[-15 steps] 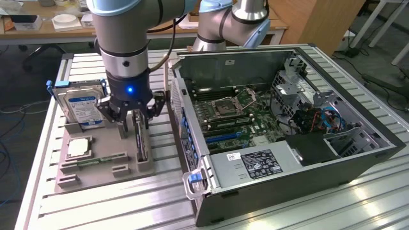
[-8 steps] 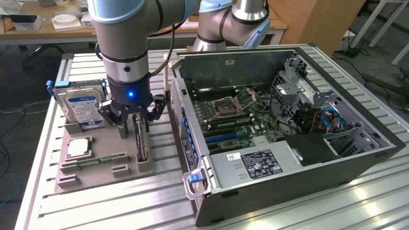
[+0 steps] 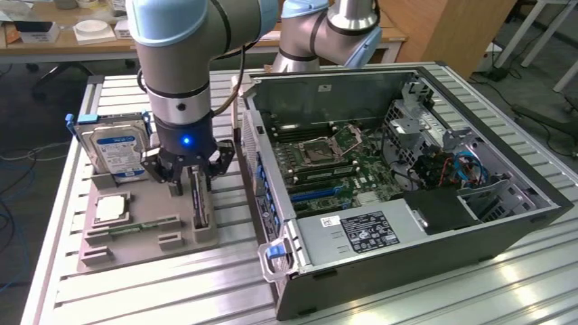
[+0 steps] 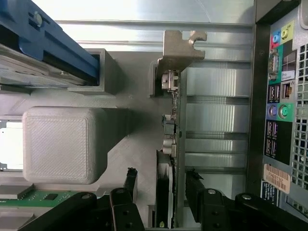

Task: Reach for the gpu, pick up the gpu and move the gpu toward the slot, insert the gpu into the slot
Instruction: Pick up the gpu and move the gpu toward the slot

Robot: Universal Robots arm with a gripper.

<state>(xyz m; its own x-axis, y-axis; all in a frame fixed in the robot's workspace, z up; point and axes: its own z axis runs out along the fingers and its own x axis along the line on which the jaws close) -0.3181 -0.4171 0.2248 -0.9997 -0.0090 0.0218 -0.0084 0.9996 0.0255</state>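
Note:
The gpu [image 3: 199, 200] is standing on edge in the grey holder block's open-topped supports [image 3: 206, 234], so I expect it to slide straight up and come free when the robot's gripper lifts it.
The gpu [image 3: 199, 205] stands on edge in a slot of the grey holder block [image 3: 135, 245], at the exterior view's left of the computer case. In the wrist view I see the gpu [image 4: 172, 144] edge-on, with its silver bracket [image 4: 180, 48] at the far end. My gripper [image 3: 191, 177] hangs straight down over it. The gripper [image 4: 161, 175] is open, one black finger [image 4: 130, 182] on each side of the card, with a visible gap on one side. A blue slot [image 3: 312, 194] lies on the motherboard inside the open case.
A blue-labelled hard drive [image 3: 118, 150] stands in the holder beside the gripper, and a square processor chip [image 3: 110, 208] lies in front of it. The open computer case [image 3: 415, 223] sits at the exterior view's right, its rear panel [image 4: 279, 120] close to the card.

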